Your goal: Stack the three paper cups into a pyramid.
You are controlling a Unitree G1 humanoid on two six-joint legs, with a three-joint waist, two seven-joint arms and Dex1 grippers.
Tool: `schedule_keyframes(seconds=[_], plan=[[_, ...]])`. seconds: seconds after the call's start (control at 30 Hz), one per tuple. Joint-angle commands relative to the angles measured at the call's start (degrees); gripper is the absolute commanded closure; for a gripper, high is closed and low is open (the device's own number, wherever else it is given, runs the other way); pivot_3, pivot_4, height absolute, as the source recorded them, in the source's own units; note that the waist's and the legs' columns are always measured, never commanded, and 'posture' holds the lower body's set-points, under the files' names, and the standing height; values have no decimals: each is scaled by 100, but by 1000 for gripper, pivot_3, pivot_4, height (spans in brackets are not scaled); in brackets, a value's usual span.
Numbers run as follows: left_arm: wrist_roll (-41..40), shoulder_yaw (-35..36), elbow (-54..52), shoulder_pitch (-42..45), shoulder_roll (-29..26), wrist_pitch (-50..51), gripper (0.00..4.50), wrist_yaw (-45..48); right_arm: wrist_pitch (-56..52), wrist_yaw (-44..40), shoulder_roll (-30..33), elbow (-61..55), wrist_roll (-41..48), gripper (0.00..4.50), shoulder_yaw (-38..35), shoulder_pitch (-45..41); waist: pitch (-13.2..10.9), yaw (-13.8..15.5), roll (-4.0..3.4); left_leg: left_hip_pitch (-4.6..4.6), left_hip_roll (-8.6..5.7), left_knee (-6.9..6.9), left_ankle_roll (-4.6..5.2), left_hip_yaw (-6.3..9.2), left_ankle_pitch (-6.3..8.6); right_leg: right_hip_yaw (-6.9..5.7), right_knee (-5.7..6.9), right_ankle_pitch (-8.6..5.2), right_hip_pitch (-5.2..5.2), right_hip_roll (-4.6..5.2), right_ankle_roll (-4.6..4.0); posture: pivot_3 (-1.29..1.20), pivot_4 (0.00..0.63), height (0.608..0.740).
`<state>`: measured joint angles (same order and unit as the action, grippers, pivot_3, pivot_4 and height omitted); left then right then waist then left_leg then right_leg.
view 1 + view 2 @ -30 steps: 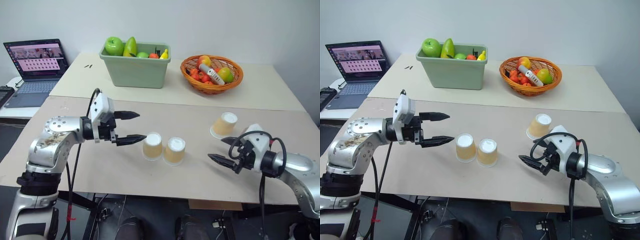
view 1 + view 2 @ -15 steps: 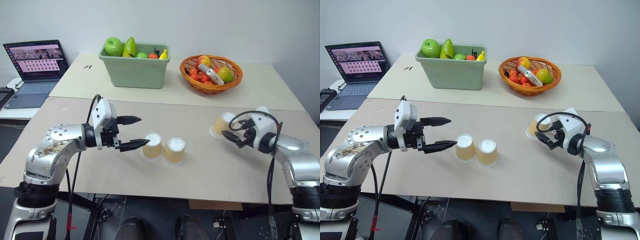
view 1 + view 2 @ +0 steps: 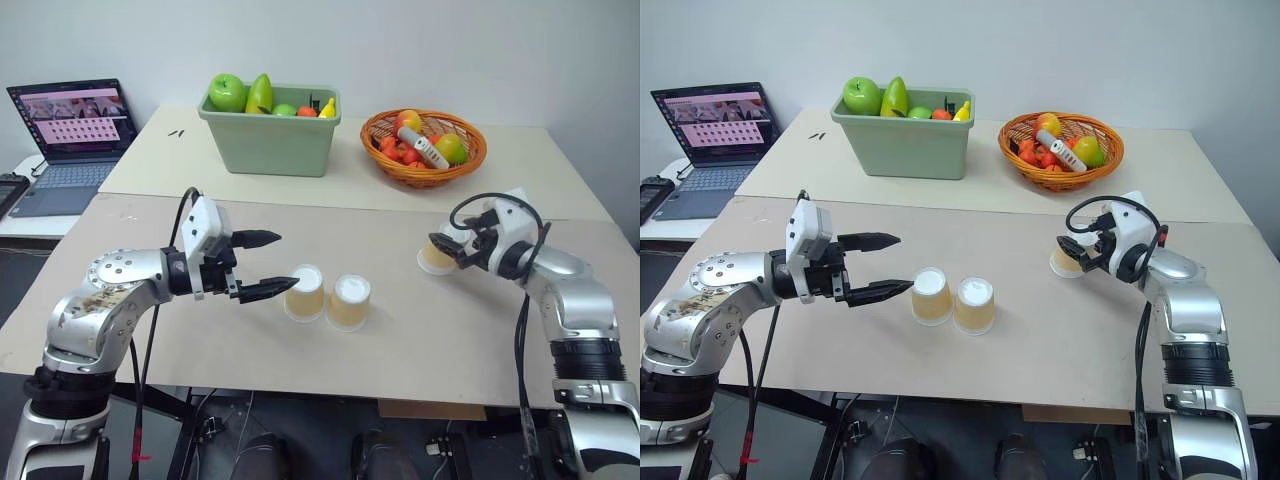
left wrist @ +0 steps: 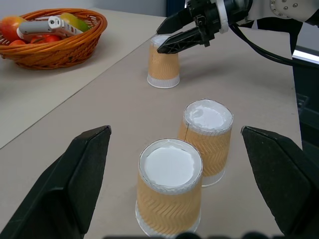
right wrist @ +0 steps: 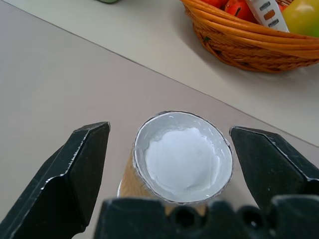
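I expect the third paper cup to rest steady when I lower it across both the paper cups in the middle, because they stand close together.
Two of the paper cups stand upside down, side by side, in the middle of the near table. My left gripper hangs open just left of them, its fingers pointing at the nearer cup without touching it. The third paper cup stands upside down at the right. My right gripper is open, one finger on either side of this cup's top, with a gap on both sides. From the left wrist view, the right gripper reaches the third cup from behind.
A green bin with fruit and an orange wicker basket with fruit and a white remote stand on the far table. A laptop sits open on a desk at the far left.
My right gripper has swung from near the table's front edge forward to the third cup and now straddles it, still open. The left gripper has hardly moved.
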<state>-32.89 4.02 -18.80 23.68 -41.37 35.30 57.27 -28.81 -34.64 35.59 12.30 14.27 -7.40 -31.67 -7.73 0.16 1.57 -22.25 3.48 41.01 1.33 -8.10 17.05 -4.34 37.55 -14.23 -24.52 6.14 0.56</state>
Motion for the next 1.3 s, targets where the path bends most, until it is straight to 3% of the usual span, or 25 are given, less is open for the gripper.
schedule_keyframes(seconds=[0.03, 0.6, 0.7, 0.8, 1.1, 1.3], plan=[[-56, 102, -157, 45, -92, -51, 22, -27, 311, 44, 18, 208, -54, 0, -124, -254, -4, -15, -6, 1, 0, 0, 0, -1, 0, 1, 1, 0, 0, 0, 0, 0, 150, 708], [-71, 131, -219, -28, -168, -34, 22, -110, 536, 152, -156, 523, -117, 0, -164, -340, -7, -58, -11, 2, 1, -4, -1, -1, -1, 2, 0, 0, 0, 0, 0, 0, 150, 708], [-74, 128, -228, -43, -178, -36, 0, -118, 566, 144, -176, 522, -125, 685, -168, -345, -7, -64, -11, 1, 1, -4, -1, -1, -1, 2, 0, 0, 0, 1, 0, 0, 150, 708], [-82, 126, -231, -54, -183, -38, 0, -122, 560, 122, -216, 479, -95, 1733, -158, -370, -7, -70, -12, 2, 1, -4, -1, -1, -1, 2, 0, 0, 0, 1, 1, 0, 150, 708], [-91, 108, -269, -126, -175, -33, 0, -138, 417, -123, -237, 22, 54, 1804, -98, -624, -15, -85, -24, 1, 1, -5, -1, -2, -1, 3, 0, 0, -2, 1, 1, 0, 150, 708], [-122, 116, -290, -185, -179, -13, 0, -175, -771, -1498, 66, -773, 793, 1804, 419, -1960, -33, -126, -53, -5, 3, -10, -4, -10, -2, 19, 12, 0, -27, 0, 0, 0, 150, 708]])
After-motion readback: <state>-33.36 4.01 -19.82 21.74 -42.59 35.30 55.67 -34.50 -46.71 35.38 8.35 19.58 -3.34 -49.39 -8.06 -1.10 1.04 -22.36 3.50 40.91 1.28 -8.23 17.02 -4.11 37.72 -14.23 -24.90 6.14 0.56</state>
